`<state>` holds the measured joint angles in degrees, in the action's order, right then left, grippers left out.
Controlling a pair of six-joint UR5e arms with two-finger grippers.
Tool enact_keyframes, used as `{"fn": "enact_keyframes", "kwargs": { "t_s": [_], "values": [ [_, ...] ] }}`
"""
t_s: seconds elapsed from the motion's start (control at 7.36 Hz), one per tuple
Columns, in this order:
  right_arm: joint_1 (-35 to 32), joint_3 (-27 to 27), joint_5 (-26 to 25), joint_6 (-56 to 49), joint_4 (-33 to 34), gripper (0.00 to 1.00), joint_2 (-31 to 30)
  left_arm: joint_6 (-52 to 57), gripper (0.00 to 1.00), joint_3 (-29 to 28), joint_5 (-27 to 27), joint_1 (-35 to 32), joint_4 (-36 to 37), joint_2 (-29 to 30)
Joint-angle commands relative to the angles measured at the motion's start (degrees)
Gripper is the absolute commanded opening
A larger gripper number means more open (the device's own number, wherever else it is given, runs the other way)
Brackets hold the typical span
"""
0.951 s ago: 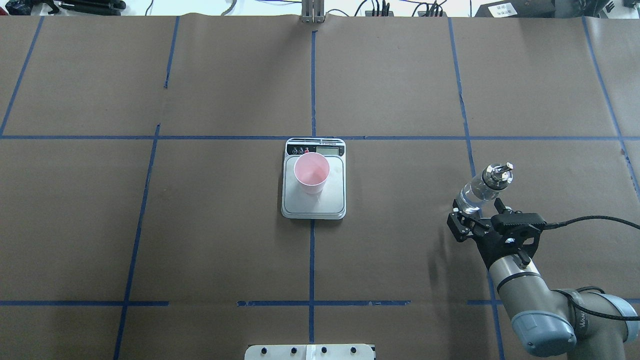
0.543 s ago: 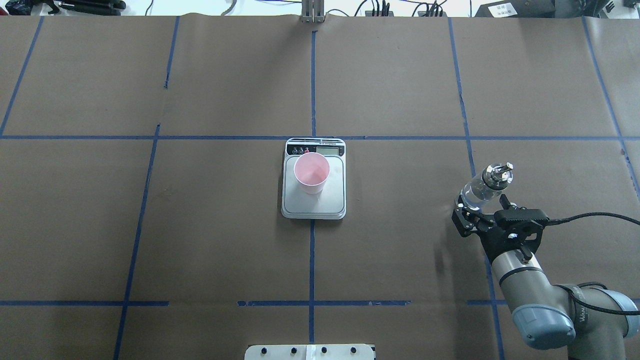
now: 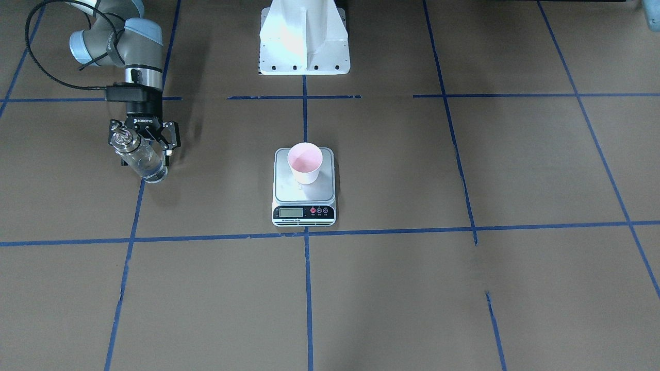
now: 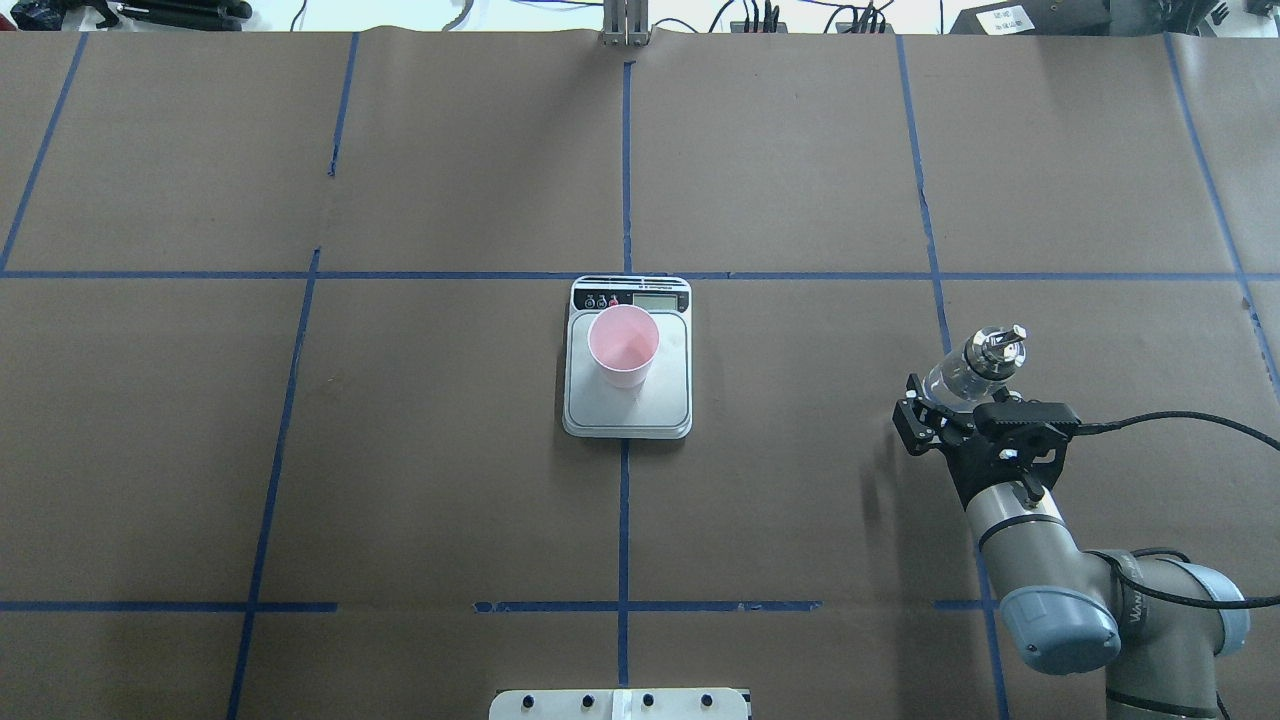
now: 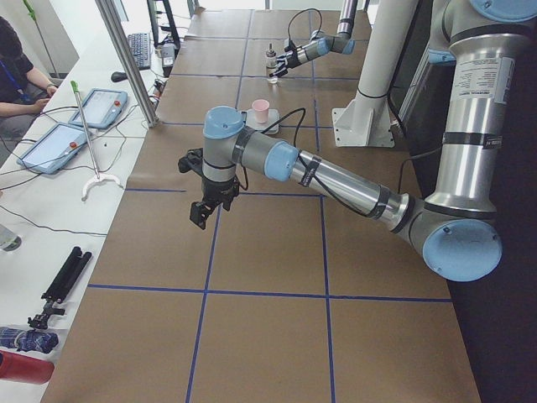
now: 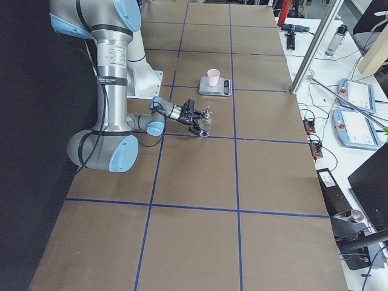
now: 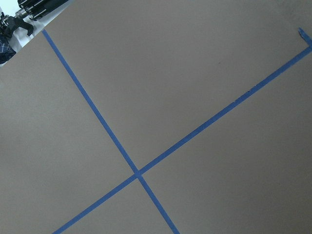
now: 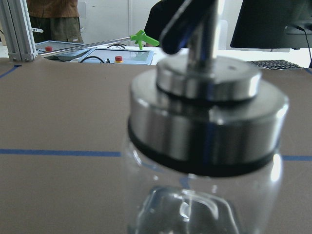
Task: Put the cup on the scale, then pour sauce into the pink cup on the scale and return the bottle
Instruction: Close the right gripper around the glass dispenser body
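The clear glass bottle (image 3: 146, 161) will pour clear sauce when I tip it, because there is clear liquid inside it below the silver collar (image 3: 116, 130).
The pink cup (image 4: 623, 345) (image 3: 304, 162) stands upright on the scale (image 4: 660, 410) (image 3: 289, 193), at the middle of its plate. The clear glass bottle (image 4: 975, 368) (image 3: 144, 159) stands on the table at the robot's right, with its silver collar and spout filling the right wrist view (image 8: 204, 146). I cannot tell the sauce from the glass. My right gripper (image 4: 955, 405) (image 3: 143, 152) is open, one finger on each side of the bottle's lower body. My left gripper (image 5: 200, 217) hangs over bare table far from the scale; I cannot tell whether it is open or shut.
Blue tape lines (image 4: 625, 520) cross the brown table cover. The robot's white base (image 3: 304, 41) is behind the scale. Desks with tablets (image 5: 96, 109) and a seated person (image 5: 13, 59) lie beyond the table's far edge.
My right gripper has moved forward and closer around the bottle, staying open. Bottle, cup and scale have not moved.
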<state>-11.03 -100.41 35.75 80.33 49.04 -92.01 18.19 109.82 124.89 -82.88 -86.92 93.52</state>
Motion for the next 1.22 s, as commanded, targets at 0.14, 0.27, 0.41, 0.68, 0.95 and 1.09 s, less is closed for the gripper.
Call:
{"fn": "enact_keyframes", "kwargs": {
  "t_s": [0.14, 0.27, 0.41, 0.68, 0.95, 1.09],
  "values": [
    [-1.1, 1.8, 0.1, -0.2, -0.1, 1.00, 1.7, -0.1, 1.00, 0.1, 0.0, 0.0, 0.0, 0.0],
    [-1.2, 1.8, 0.1, -0.2, -0.1, 0.93, 1.6, -0.1, 1.00, 0.0, 0.0, 0.0, 0.0, 0.0],
    [-1.1, 1.8, 0.1, 0.0, -0.2, 0.72, 1.7, -0.1, 1.00, 0.0, 0.0, 0.0, 0.0, 0.0],
    [-1.1, 1.7, -0.3, 0.0, -0.3, 0.28, 1.7, -0.1, 1.00, 0.0, 0.0, 0.0, 0.0, 0.0],
    [-1.2, 1.3, -0.8, 0.1, -0.3, 0.00, 1.6, -0.1, 1.00, -0.1, 0.0, 0.0, 0.0, 0.0],
    [-1.2, 0.5, -1.5, -0.2, -0.3, 0.00, 1.6, -0.1, 1.00, -0.2, 0.0, 0.0, 0.0, 0.0]
  ]
}}
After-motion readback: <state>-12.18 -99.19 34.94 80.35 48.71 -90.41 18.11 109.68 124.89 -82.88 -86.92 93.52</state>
